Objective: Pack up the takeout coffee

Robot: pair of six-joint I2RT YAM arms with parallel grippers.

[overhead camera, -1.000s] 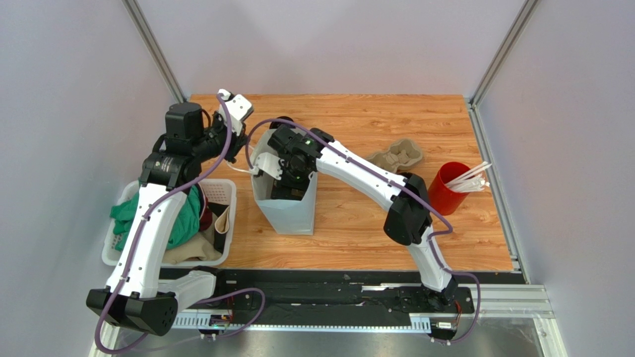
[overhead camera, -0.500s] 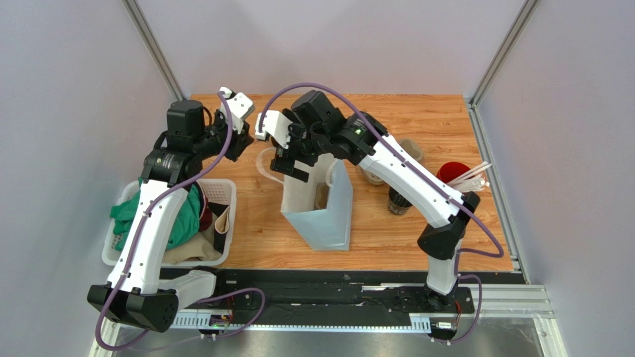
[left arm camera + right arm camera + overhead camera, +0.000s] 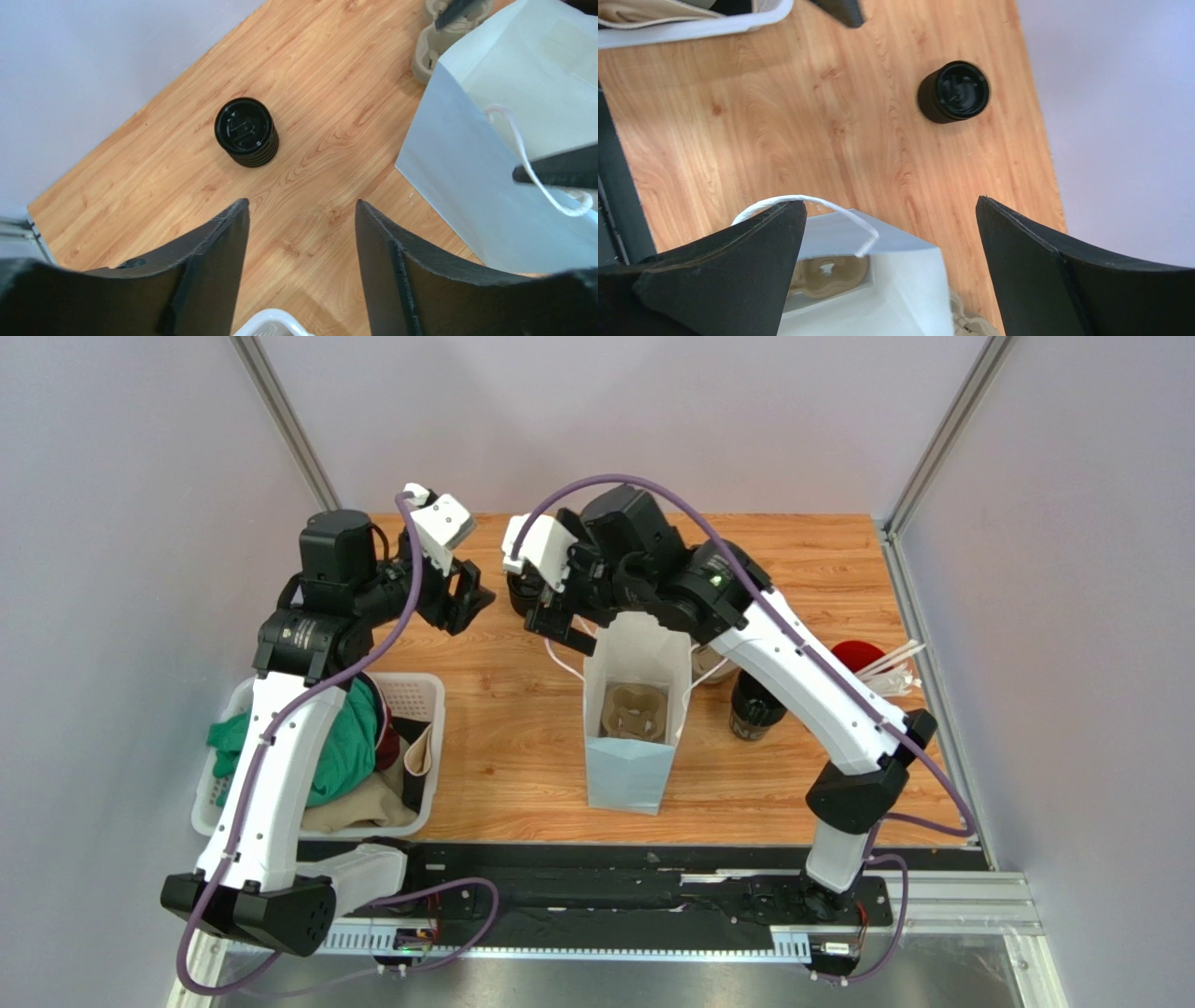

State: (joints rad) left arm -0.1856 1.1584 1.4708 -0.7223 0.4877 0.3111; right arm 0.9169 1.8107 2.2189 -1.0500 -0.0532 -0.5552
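Note:
My right gripper should back away and take the handle on the bag's opposite side (image 3: 717, 669), because it is reaching across the bag to the string handle (image 3: 561, 660) beside my left gripper.
The takeout coffee (image 3: 246, 131) (image 3: 954, 91) is a small black cup with a black lid, upright on the wood near the back edge. A second black cup (image 3: 758, 707) stands right of the white paper bag (image 3: 631, 735) (image 3: 491, 140). The bag is upright and open, with a cardboard cup tray (image 3: 634, 714) (image 3: 829, 274) in its bottom. My left gripper (image 3: 470, 602) (image 3: 302, 204) hangs open and empty left of the bag. My right gripper (image 3: 554, 616) (image 3: 889, 203) is open above the bag's far rim. The bag's string handle (image 3: 808, 203) drapes over one of its fingers.
A white basket (image 3: 421, 703) of clothes sits at the left. Another cardboard tray (image 3: 442, 35) lies behind the bag. A red cup (image 3: 849, 658) with white straws stands at the right, partly behind the right arm.
The right arm has lifted almost straight up out of the bag. The bag has shifted right and stands upright. My left gripper has opened.

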